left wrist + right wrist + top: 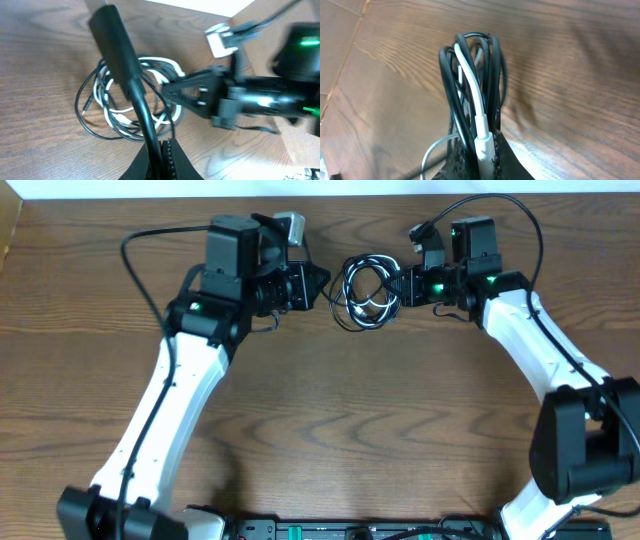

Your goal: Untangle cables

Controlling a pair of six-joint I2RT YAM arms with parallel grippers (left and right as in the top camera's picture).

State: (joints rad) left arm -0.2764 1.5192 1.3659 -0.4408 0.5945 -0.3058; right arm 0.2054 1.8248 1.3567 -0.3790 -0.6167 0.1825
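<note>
The left gripper's black cable goes into the looped bundle (pixel 366 293) that the right gripper is clamping, so the robot should gently draw the cable (pixel 164 104) back and let go of it before moving the bundle.
The cables (pixel 368 292) are a looped bundle of thin black cords and one white cord held above the wooden table between my two grippers. My left gripper (pixel 318 280) sits just left of the bundle. In the left wrist view its jaws (pixel 162 155) are shut on one black cable (pixel 135 85) that runs up over the bundle (pixel 107 107). My right gripper (pixel 400 285) is at the bundle's right side, and it shows in the left wrist view (pixel 172 91). Its jaws (pixel 482 155) are shut on several black strands and the white cord (pixel 470 75).
The table's far edge (pixel 330 198) runs close behind both grippers. Thick black arm wires (pixel 520 210) arc over the left arm (pixel 140 250) and the right arm. A black equipment strip (pixel 350 530) lies along the front edge.
</note>
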